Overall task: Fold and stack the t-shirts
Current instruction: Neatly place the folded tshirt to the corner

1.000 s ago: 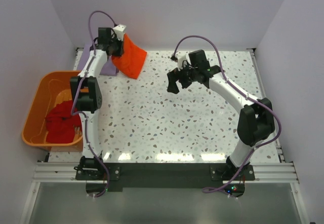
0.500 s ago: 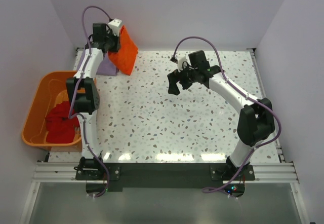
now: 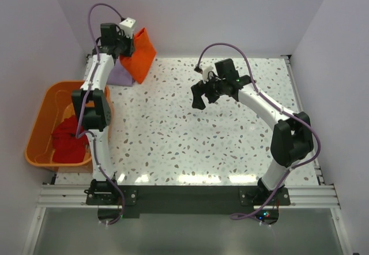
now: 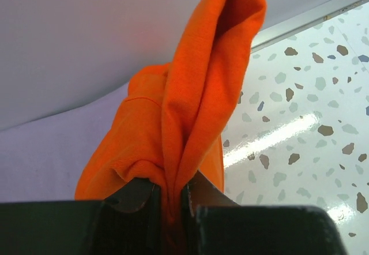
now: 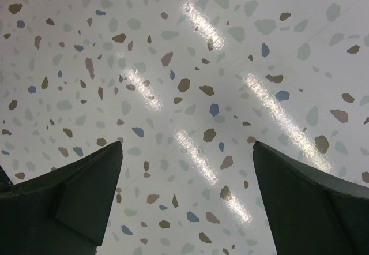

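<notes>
The orange t-shirt hangs folded with its lower end [image 3: 139,78] beyond the lavender t-shirt, so the robot's left gripper should keep going toward the corner [image 3: 90,62] until the two t-shirts line up.
My left gripper [image 3: 128,42] is shut on the bright orange t-shirt [image 3: 139,56], which hangs folded from it at the table's far left corner; in the left wrist view the orange cloth [image 4: 184,111] is pinched between the jaws at the left gripper [image 4: 170,194]. Just under it the pale lavender t-shirt [image 3: 120,75] lies on the table, also the lavender cloth [image 4: 40,154] behind the orange one. The darker red t-shirt [image 3: 70,138] lies crumpled in the orange tub [image 3: 43,119]. My right gripper [image 3: 199,99] hovers open over the table's middle; between its fingers [image 5: 187,145] only tabletop shows.
The orange plastic tub sits on the table, at its left edge. The back wall [image 3: 202,12] stands close behind the left gripper. The speckled tabletop [image 3: 190,145] spreads between the two arms.
The left gripper has lifted the orange t-shirt higher, over the lavender t-shirt. The right arm has not moved.
</notes>
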Tool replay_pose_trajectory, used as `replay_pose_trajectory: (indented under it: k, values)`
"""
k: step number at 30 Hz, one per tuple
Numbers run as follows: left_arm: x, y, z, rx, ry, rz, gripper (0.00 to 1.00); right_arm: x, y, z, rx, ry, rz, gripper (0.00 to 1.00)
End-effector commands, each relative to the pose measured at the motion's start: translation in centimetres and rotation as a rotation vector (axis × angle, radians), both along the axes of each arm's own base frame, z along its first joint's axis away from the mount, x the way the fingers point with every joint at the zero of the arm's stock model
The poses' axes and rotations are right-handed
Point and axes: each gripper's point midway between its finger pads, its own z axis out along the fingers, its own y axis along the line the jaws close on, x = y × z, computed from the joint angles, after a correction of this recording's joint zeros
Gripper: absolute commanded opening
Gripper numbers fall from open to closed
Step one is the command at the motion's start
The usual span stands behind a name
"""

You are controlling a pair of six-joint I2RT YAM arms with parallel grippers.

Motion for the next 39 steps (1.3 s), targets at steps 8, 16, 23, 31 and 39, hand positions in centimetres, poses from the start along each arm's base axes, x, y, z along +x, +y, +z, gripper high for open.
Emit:
replay_pose_trajectory:
  k: [8, 16, 23, 31, 39]
  values:
    - [0.9, 3.2, 7.2, -0.027, -0.17, 0.027, 0.0, 0.0, -0.5, 1.7, 0.001, -0.051, -0.004, 0.99]
    - [2.3, 6.7, 4.5, -0.072, -0.136, 0.067, 0.0, 0.1, -0.6, 1.4, -0.008, -0.041, -0.006, 0.99]
    - [2.8, 8.8, 1.3, -0.084, -0.093, 0.072, 0.0, 0.4, -0.5, 1.0, -0.021, -0.03, -0.007, 0.99]
    - [3.5, 11.9, -1.5, -0.076, -0.071, 0.127, 0.0, 0.9, -0.2, 0.6, -0.021, -0.013, -0.001, 0.99]
    - [4.1, 14.0, -2.0, -0.042, -0.097, 0.164, 0.0, 1.0, -0.1, 0.5, -0.026, -0.007, 0.003, 0.99]
